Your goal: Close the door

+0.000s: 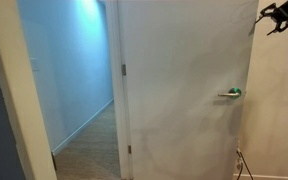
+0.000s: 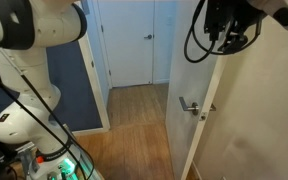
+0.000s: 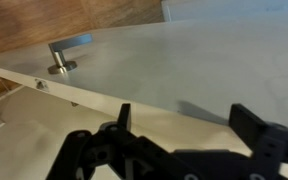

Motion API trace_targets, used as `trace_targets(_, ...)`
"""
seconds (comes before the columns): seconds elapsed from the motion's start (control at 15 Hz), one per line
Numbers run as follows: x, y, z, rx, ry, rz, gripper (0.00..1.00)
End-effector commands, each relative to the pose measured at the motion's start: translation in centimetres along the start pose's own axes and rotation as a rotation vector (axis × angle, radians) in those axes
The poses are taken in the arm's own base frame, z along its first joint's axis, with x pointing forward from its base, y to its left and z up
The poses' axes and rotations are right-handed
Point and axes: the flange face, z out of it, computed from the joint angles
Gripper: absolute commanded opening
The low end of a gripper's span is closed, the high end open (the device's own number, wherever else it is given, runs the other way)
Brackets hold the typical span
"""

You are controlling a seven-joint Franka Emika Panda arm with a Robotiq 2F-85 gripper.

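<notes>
My fingers are still in front of the door's free edge (image 3: 164,118), not behind it, so next I move back toward the pale wall (image 3: 46,132) and push the door closed from behind.
The white door (image 1: 179,90) stands open, with its silver lever handle (image 1: 230,93) near its free edge. In an exterior view I see the door edge-on (image 2: 184,70) with the handle (image 2: 189,105) sticking out. My gripper (image 1: 281,15) hangs high beside the door's upper free edge, also seen in an exterior view (image 2: 224,25). In the wrist view the door panel (image 3: 184,60) and handle (image 3: 66,55) lie beyond my gripper (image 3: 184,120). The two fingers are spread apart with nothing between them.
A hallway with a wooden floor (image 2: 134,105) runs beyond the doorway to a far white door (image 2: 134,40). A pale wall (image 1: 279,110) sits beside the door, with a cable (image 1: 242,165) low down. The robot's white arm (image 2: 29,60) stands near a dark blue panel (image 2: 79,80).
</notes>
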Motion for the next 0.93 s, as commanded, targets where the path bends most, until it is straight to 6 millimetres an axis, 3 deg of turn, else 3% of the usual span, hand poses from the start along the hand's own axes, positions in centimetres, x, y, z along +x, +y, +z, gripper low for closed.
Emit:
trace_targets(0.0,-2.9,1.9,-1.5,-0.113,-0.022,-0.029,1.0)
trace_targets(0.27,-4.8,4.0,-4.5,-0.115,0.025,-0.048,1.0)
trace_targets(0.53,-4.3,3.8,-6.6,0.078,0.141,0.003,1.0)
trace_targets(0.87,-2.3,2.5,-5.6,0.245,0.245,-0.023,1.0)
